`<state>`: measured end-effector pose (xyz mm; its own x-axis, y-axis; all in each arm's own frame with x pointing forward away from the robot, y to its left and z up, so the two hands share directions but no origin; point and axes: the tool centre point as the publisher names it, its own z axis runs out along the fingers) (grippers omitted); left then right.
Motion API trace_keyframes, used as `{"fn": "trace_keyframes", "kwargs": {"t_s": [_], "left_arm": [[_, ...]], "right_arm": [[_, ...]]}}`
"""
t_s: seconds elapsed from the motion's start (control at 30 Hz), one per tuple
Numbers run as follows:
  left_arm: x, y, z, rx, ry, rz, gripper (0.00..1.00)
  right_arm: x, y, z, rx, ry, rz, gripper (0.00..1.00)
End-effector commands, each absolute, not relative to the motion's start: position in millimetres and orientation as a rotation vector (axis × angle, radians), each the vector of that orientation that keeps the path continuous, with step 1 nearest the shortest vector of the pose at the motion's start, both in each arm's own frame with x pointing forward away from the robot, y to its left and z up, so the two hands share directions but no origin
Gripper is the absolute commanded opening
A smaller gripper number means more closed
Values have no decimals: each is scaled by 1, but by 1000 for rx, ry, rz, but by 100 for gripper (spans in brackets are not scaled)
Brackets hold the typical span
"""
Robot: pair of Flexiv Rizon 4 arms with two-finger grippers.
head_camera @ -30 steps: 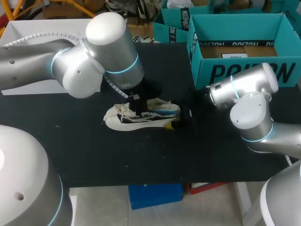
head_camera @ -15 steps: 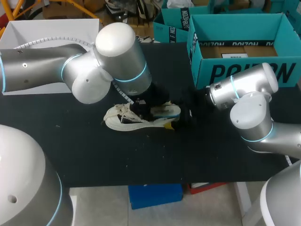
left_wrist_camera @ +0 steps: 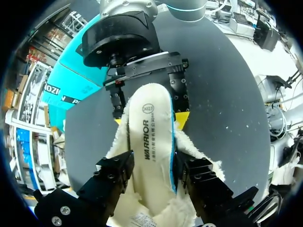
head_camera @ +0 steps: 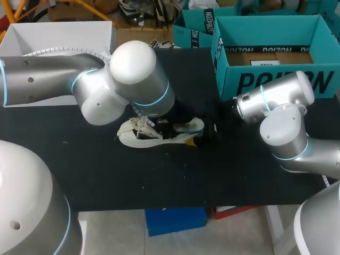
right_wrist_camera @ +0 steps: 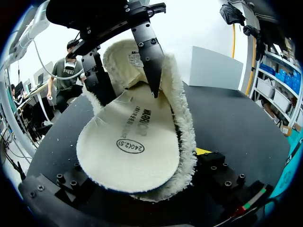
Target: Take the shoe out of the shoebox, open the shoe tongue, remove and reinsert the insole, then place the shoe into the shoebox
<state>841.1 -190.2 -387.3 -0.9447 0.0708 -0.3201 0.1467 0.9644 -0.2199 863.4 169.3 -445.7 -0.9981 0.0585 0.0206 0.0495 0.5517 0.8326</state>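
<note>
My gripper will get the white insole [left_wrist_camera: 149, 132] out in one piece when it pulls, because the blue edge [left_wrist_camera: 172, 142] stands clear of the fleece lining.
The white shoe [head_camera: 137, 135] stands upright on its sole in the middle of the black table [head_camera: 159, 180]. Its fleece lining [left_wrist_camera: 195, 152] is spread wide, and the white insole [left_wrist_camera: 147, 137] lies inside along its length. My left gripper [left_wrist_camera: 153, 161] stands open over the shoe, one black finger on each side of the insole's middle. In the head view the left wrist hides that gripper. My right gripper [left_wrist_camera: 149, 106] is at the heel end, its fingers against both sides of the heel. In the right wrist view the insole [right_wrist_camera: 125, 146] overhangs between the right gripper's [right_wrist_camera: 139, 170] own fingers.
The open teal shoebox [head_camera: 276, 79] stands at the back right, just behind my right arm. A white box [head_camera: 58, 37] sits at the back left and a second teal box [head_camera: 194, 26] behind the middle. Bare table lies in front of the shoe.
My left arm has swung right and lower over the shoe, covering more of it. Its gripper has gone from shut to open. The right arm and the shoe have stayed put.
</note>
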Motion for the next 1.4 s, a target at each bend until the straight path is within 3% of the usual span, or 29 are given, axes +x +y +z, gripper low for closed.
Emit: {"fn": "trace_keyframes", "kwargs": {"t_s": [0.03, 0.63, 0.7, 0.73, 0.77, 0.8, 1.4], "left_arm": [[834, -198, -392, 161, 2766, -339, 54], [846, -217, -398, 159, 2724, -359, 48], [847, -217, -398, 161, 2722, -361, 41], [847, -217, -398, 162, 2721, -361, 27], [847, -217, -398, 164, 2720, -361, 6], [847, -218, -398, 166, 2720, -361, 0], [823, -199, -360, 186, 2849, -504, 0]], "right_arm": [[865, 170, -446, 98, 2760, 1478, 0], [865, 170, -446, 98, 2760, 1478, 0], [865, 170, -446, 98, 2760, 1478, 0], [865, 170, -446, 98, 2760, 1478, 0], [865, 170, -446, 98, 2760, 1478, 0], [865, 170, -446, 98, 2760, 1478, 0], [865, 170, -446, 98, 2760, 1478, 0]]}}
